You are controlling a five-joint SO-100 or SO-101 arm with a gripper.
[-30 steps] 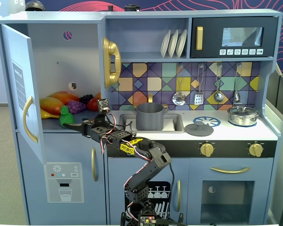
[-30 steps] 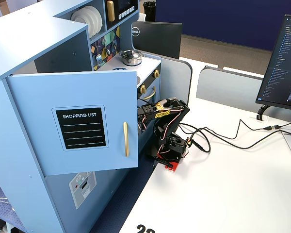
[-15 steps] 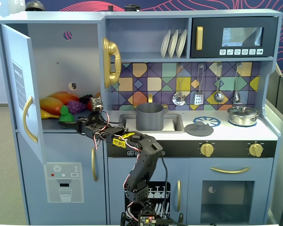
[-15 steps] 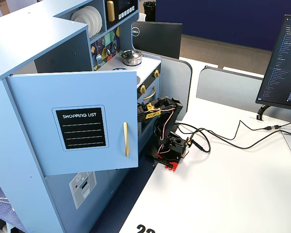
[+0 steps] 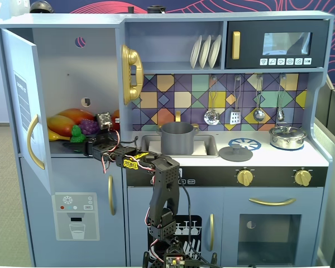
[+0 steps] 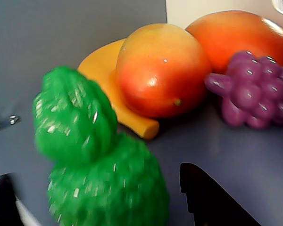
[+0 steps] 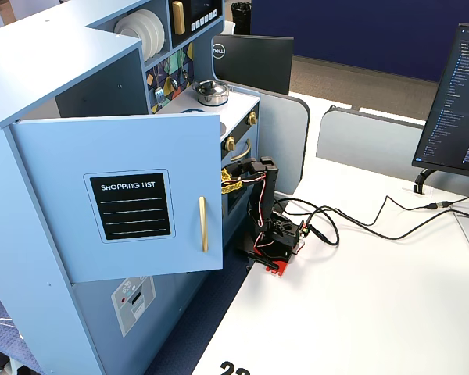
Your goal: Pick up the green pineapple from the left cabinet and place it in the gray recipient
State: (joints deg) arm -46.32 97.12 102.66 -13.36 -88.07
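Note:
The green pineapple's top (image 5: 76,130) is free in front of the purple grape bunch (image 5: 89,127), so the pineapple will come away by itself when I lift it.
The green pineapple (image 5: 76,133) lies on the floor of the open left cabinet (image 5: 67,67), in front of the fruit. In the wrist view the pineapple (image 6: 99,160) fills the lower left, blurred, tuft pointing up-left. My gripper (image 6: 96,183) is open, with one dark finger (image 6: 212,197) to the right of the pineapple and the other at the bottom left corner; a gap shows on the right side. In a fixed view the gripper (image 5: 85,143) reaches into the cabinet. The gray recipient (image 5: 177,138) stands in the sink.
Two orange-yellow mangoes (image 6: 162,70), a yellow banana (image 6: 127,117) and a purple grape bunch (image 6: 254,89) lie just behind the pineapple. The cabinet door (image 7: 117,195) stands open and hides the inside in a fixed view. A flat gray lid (image 5: 235,153) and a silver pot (image 5: 287,137) sit on the counter.

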